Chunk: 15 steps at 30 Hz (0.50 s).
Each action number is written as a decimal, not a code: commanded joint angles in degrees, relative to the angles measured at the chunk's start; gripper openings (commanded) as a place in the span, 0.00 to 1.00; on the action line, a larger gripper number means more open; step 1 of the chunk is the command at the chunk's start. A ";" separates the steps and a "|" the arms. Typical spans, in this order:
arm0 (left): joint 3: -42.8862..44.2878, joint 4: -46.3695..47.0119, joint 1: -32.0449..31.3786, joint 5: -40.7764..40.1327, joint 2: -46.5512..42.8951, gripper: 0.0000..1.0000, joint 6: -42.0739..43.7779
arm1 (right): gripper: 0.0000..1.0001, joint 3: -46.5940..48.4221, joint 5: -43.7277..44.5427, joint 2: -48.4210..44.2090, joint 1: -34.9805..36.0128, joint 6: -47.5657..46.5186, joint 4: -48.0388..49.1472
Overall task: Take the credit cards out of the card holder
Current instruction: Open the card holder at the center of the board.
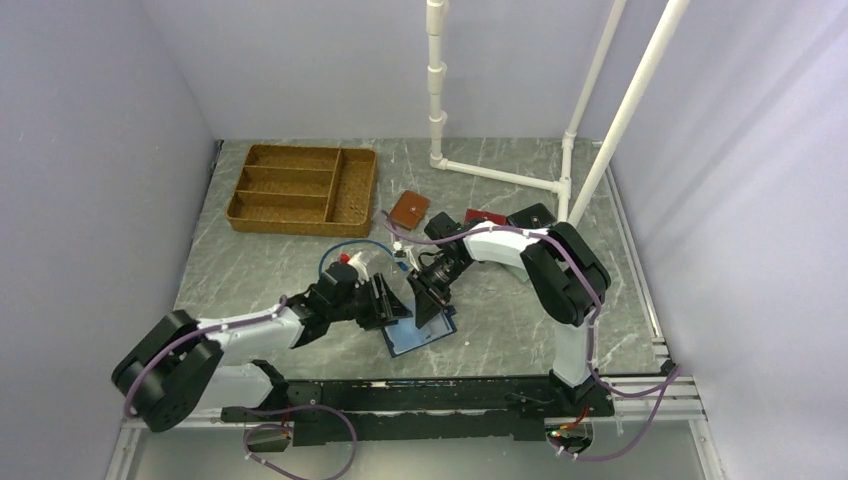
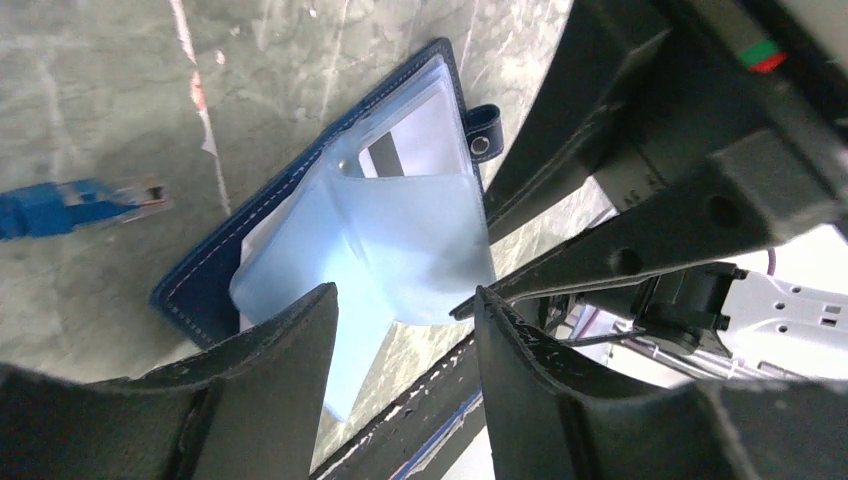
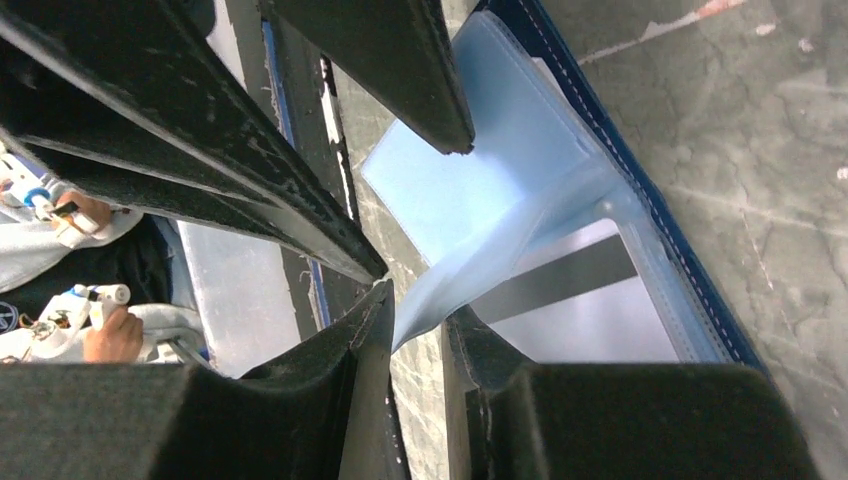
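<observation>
The robot's right gripper should fold the blue sleeve [image 2: 420, 235] out of the way, since the sleeve covers part of the credit card, before the left gripper takes the credit card's striped end [image 3: 570, 283].
The navy card holder [image 1: 425, 338] lies open on the table between both grippers, its pale blue plastic sleeves fanned up. It also shows in the left wrist view [image 2: 200, 280] and the right wrist view [image 3: 648, 200]. A pale credit card [image 2: 420, 140] with a dark stripe sits inside a sleeve, and it shows in the right wrist view too [image 3: 600, 320]. My right gripper [image 3: 418, 300] is shut on the corner of one blue sleeve and lifts it. My left gripper [image 2: 405, 300] is open just above the sleeves, holding nothing. In the top view the left gripper [image 1: 398, 300] and the right gripper [image 1: 432, 298] nearly touch.
A wicker divided tray [image 1: 300, 188] stands at the back left. A tan-brown wallet [image 1: 409, 209] and a red wallet [image 1: 484, 216] lie behind the right arm. A blue cable [image 1: 355, 250] loops by the left arm. A white pipe frame [image 1: 500, 175] stands at the back.
</observation>
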 commanded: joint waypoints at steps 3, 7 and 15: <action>-0.49 -10.46 0.70 -7.57 -13.71 0.57 2.66 | 0.29 3.95 -0.36 2.29 3.28 0.51 -0.03; 0.22 -19.44 0.87 -10.33 -24.39 0.59 4.99 | 0.37 5.44 -0.27 3.69 5.75 0.37 -0.84; -1.97 -21.29 1.08 -10.23 -35.19 0.56 5.11 | 0.52 6.17 -1.49 4.09 7.16 -0.21 -1.77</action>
